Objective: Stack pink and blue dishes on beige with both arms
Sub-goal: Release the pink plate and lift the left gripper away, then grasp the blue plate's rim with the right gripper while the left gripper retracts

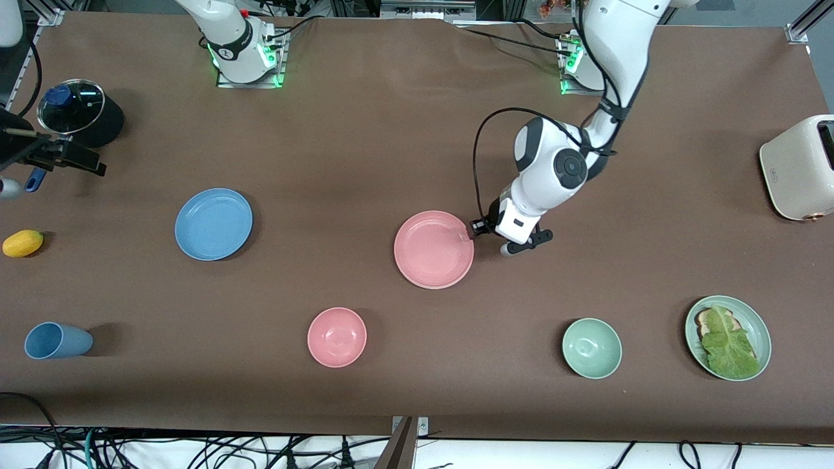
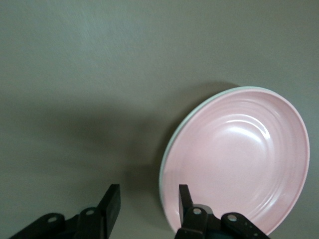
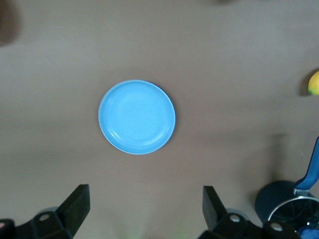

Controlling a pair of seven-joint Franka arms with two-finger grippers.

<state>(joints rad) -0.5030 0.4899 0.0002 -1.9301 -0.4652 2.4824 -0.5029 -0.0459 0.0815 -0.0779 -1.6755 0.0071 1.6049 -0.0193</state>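
I see that the blue plate (image 1: pixel 213 224) looks about as wide as the pink plate (image 1: pixel 434 249). It will lie flat and cover nearly all the pink when I stack it.
The pink plate (image 1: pixel 434 249) lies mid-table on a pale plate whose rim (image 2: pixel 168 149) just shows under its edge in the left wrist view; I take that for the beige plate, otherwise hidden. My left gripper (image 1: pixel 474 229) is low at the pink plate's (image 2: pixel 239 159) edge toward the left arm's end. It (image 2: pixel 148 195) is open, one finger over the rim, the other over bare table. The blue plate (image 1: pixel 213 223) lies alone toward the right arm's end. My right gripper (image 3: pixel 144 196) is open high above it (image 3: pixel 137 117), at the left edge of the front view.
Nearer the front camera stand a pink bowl (image 1: pixel 337 337), a green bowl (image 1: pixel 591 348), a blue cup (image 1: pixel 57 340) and a green plate with lettuce (image 1: pixel 728 337). A lidded pot (image 1: pixel 79 114) and a lemon (image 1: pixel 23 243) sit at the right arm's end, a toaster (image 1: pixel 800 167) at the left arm's.
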